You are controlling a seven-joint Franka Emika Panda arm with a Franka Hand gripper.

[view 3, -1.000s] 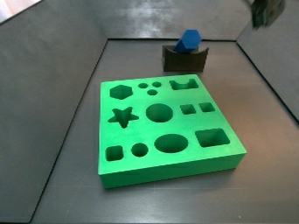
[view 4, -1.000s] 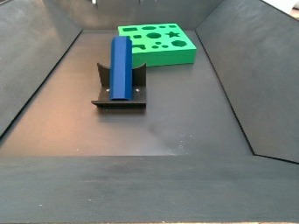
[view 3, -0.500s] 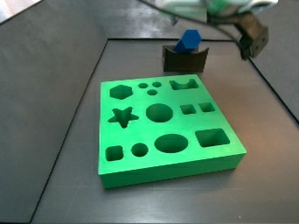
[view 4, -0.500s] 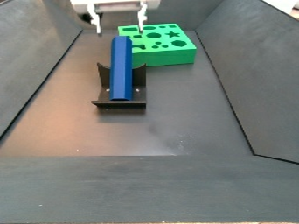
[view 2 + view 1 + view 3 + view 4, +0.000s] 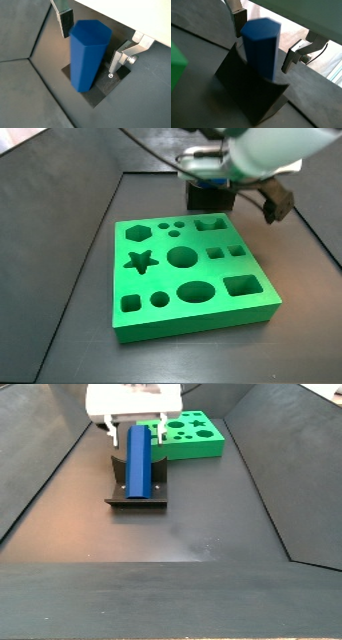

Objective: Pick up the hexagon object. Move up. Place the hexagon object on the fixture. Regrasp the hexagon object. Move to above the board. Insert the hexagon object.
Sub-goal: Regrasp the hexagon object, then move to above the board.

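Observation:
I expect the hexagon object (image 5: 260,46) to come loose when I lift it and the fixture to stay where it is, because the dark fixture's notch (image 5: 272,86) is open at the top.
The blue hexagon object (image 5: 139,459) lies tilted in the notch of the dark fixture (image 5: 136,500), and shows end-on in both wrist views (image 5: 261,47) (image 5: 87,55). My gripper (image 5: 135,428) is open around the bar's raised far end. One finger (image 5: 238,20) (image 5: 66,22) and its opposite (image 5: 292,55) (image 5: 118,57) stand on either side with gaps. In a side view the gripper (image 5: 222,183) hides the bar above the fixture (image 5: 203,197). The green board (image 5: 187,268) (image 5: 189,434) lies beside the fixture.
The dark floor is enclosed by sloping dark walls (image 5: 54,464) (image 5: 314,223). The arm and its cables (image 5: 267,148) reach in over the fixture from the back.
The gripper has come down from the top of the scene and now straddles the raised end of the blue bar. Bar, fixture and board have not moved.

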